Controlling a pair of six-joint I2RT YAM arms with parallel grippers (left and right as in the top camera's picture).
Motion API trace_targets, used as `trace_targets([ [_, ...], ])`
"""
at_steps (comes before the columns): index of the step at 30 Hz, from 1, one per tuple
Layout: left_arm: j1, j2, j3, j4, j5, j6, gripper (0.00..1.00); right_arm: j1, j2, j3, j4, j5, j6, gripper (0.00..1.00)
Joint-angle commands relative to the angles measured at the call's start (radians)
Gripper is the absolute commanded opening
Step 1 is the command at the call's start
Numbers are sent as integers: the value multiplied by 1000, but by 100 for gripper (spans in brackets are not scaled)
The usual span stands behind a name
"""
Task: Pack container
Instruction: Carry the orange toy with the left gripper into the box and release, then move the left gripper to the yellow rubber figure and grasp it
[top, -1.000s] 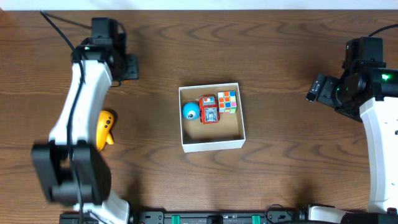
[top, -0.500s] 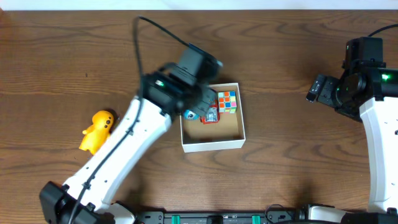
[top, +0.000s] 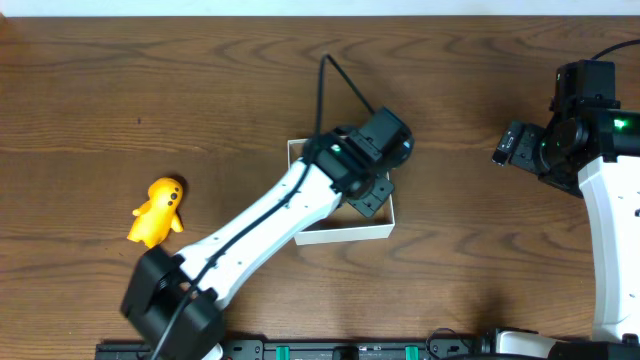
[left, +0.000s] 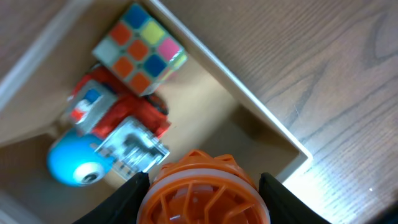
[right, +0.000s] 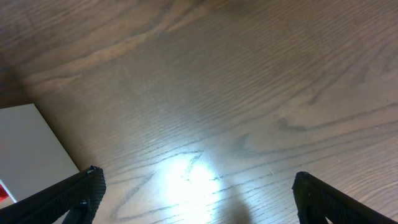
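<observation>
The orange ribbed toy (left: 204, 190) is hanging over a free part of the bottom inside the container (left: 204, 118), clear of the red toy. My left gripper keeps going down until it lets go just above the container's bottom.
The container (top: 340, 236), a shallow white-walled box with a brown floor (left: 214, 118), sits mid-table. In the left wrist view it holds a colour cube (left: 140, 50), a red toy (left: 121, 118) and a blue ball (left: 73, 163). My left gripper (top: 371, 196) hangs over the box's right half. It is shut on a round orange ribbed toy (left: 202, 193), seen in its wrist view (left: 202, 185) held high above the box floor. My right gripper (top: 506, 144) is open and empty over bare table at the right (right: 199, 183). The arm hides the box contents from overhead.
A yellow toy figure (top: 156, 212) lies on the table at the left, well away from the box. A white corner of the container (right: 28, 143) shows at the left edge of the right wrist view. The table is dark wood.
My left arm has swung from the far left of the table to over the container, ending above its right half. The yellow figure is uncovered. The right arm has not moved.
</observation>
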Motion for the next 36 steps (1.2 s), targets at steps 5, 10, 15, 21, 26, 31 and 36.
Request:
trace_targets([
  [5, -9, 93, -11, 24, -4, 9, 6, -5, -1, -6, -3, -4, -13, 99],
  [10, -9, 153, -11, 33, -4, 10, 6, -5, -1, -6, -4, -4, -13, 99],
  [15, -9, 200, -11, 32, -4, 9, 27, -5, -1, -6, -10, -4, -13, 99],
  [21, -5, 192, -9, 32, -5, 14, 64, -5, -1, -6, -13, -4, -20, 99],
  [26, -5, 142, -6, 32, -6, 50, 80, -5, -1, -6, -13, -4, -20, 99],
  [31, -5, 41, 3, 31, -39, 51, 86, -5, -1, -6, -13, -4, -20, 99],
  [36, 8, -105, 3, 8, -101, 50, 92, -5, -1, -6, -13, -3, -20, 99],
])
